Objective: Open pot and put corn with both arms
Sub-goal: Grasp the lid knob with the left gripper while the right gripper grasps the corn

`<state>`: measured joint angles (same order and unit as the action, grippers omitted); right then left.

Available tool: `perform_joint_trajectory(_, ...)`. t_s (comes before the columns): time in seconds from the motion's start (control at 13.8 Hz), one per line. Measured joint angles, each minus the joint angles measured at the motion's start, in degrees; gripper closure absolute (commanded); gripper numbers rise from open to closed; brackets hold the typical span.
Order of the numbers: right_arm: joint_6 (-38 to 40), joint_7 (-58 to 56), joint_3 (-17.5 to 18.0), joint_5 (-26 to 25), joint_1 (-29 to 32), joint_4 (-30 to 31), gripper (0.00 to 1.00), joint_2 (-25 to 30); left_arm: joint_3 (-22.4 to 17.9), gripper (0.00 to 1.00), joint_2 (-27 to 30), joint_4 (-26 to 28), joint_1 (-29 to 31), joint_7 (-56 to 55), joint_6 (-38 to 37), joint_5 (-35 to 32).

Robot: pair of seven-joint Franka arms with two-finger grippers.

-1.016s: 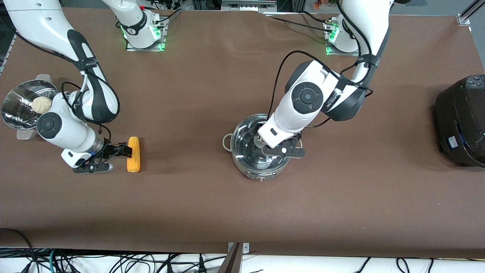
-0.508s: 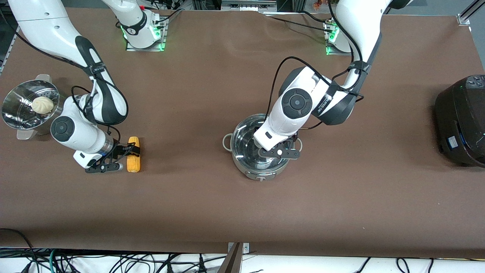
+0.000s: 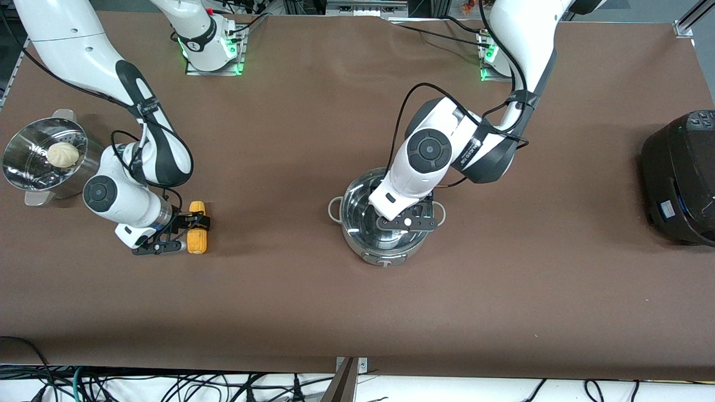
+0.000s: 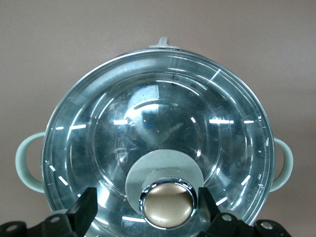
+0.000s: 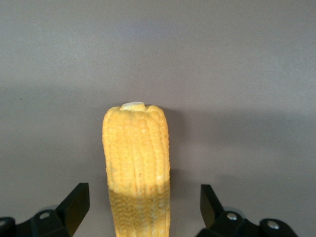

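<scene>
My gripper will find the steel pot (image 3: pixel 384 257) empty when it carries the corn in, because only shiny steel shows through the glass lid (image 3: pixel 360 213).
The steel pot (image 3: pixel 363 245) stands mid-table with its glass lid (image 3: pixel 360 209) on. My left gripper (image 3: pixel 394 215) is low over the lid. In the left wrist view the gripper (image 4: pixel 147 207) is open, with its fingers (image 4: pixel 84 212) on either side of the tan knob (image 4: pixel 167 205). The pot's loop handles (image 4: pixel 27 163) show at the sides. The corn (image 3: pixel 196 240) lies on the table toward the right arm's end. My right gripper (image 3: pixel 195 222) is open and straddles the corn's middle. In the right wrist view the cob (image 5: pixel 138 163) lies between the spread fingers (image 5: pixel 76 205).
A perforated steel steamer bowl (image 3: pixel 22 178) with a white bun (image 3: pixel 61 153) stands at the right arm's end of the table. A large black cooker (image 3: pixel 678 176) stands at the left arm's end.
My right gripper has moved down over the corn. My left gripper has shifted a little across the lid toward the knob.
</scene>
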<state>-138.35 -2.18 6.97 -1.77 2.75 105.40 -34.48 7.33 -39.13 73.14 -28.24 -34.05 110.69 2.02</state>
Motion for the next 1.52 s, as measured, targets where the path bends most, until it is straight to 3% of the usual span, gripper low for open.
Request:
perform_joint_trajectory(0.29, -0.3, -0.4, 0.0, 0.0, 0.0, 0.0, 0.66, -0.6, 0.0, 0.08, -1.0, 0.0, -0.7, -1.8, 0.7, -1.7)
perform_joint_trajectory(0.36, -0.3, -0.8, 0.0, 0.0, 0.0, 0.0, 0.73, -0.6, 0.0, 0.08, -1.1, 0.0, -0.7, -1.9, 0.8, -1.8)
perform_joint_trajectory(0.44, -0.3, -1.1, 0.0, 0.0, 0.0, 0.0, 0.75, -0.6, 0.0, 0.1, -1.1, 0.0, -0.7, -2.0, 0.8, -1.8)
perform_joint_trajectory(0.58, -0.2, -1.4, 0.0, 0.0, 0.0, -0.1, 0.75, -0.6, 0.0, 0.25, -1.1, -0.1, -0.7, -2.1, 0.8, -1.8)
perform_joint_trajectory(0.73, -0.2, -1.5, 0.2, 0.0, 0.0, -0.3, 0.75, -0.5, 0.0, 0.46, -1.1, -0.1, -0.7, -2.1, 1.0, -1.8)
perform_joint_trajectory(0.87, 0.0, -1.5, 0.9, 0.0, -0.1, -0.6, 0.75, -0.3, 0.2, 0.72, -1.1, -0.4, -1.1, -2.4, 1.5, -1.8)
perform_joint_trajectory(0.94, 0.4, -1.5, 1.1, 0.0, -0.2, -0.9, 0.75, -0.1, 0.2, 0.81, -1.1, -0.5, -1.2, -2.5, 1.5, -1.8)
perform_joint_trajectory(1.09, 2.2, -1.5, 1.2, 0.0, -0.2, -1.7, 0.75, 1.4, 0.1, 0.87, -1.1, -0.6, -1.2, -2.5, 1.5, -1.8)
perform_joint_trajectory(1.16, 3.9, -1.5, 1.2, 0.0, -0.2, -2.3, 0.75, 2.7, 0.1, 0.99, -1.1, -0.6, -1.2, -2.5, 1.5, -1.8)
perform_joint_trajectory(1.31, 10.2, -1.5, 1.4, 0.0, -0.2, -5.0, 0.75, 5.1, 0.1, 1.0, -1.1, -0.6, -1.2, -2.5, 1.5, -1.8)
perform_joint_trajectory(1.52, 24.9, -1.5, 1.9, 0.0, -0.2, -14.1, 0.75, 7.0, 0.1, 1.0, -1.1, -0.6, -1.2, -2.5, 1.5, -1.8)
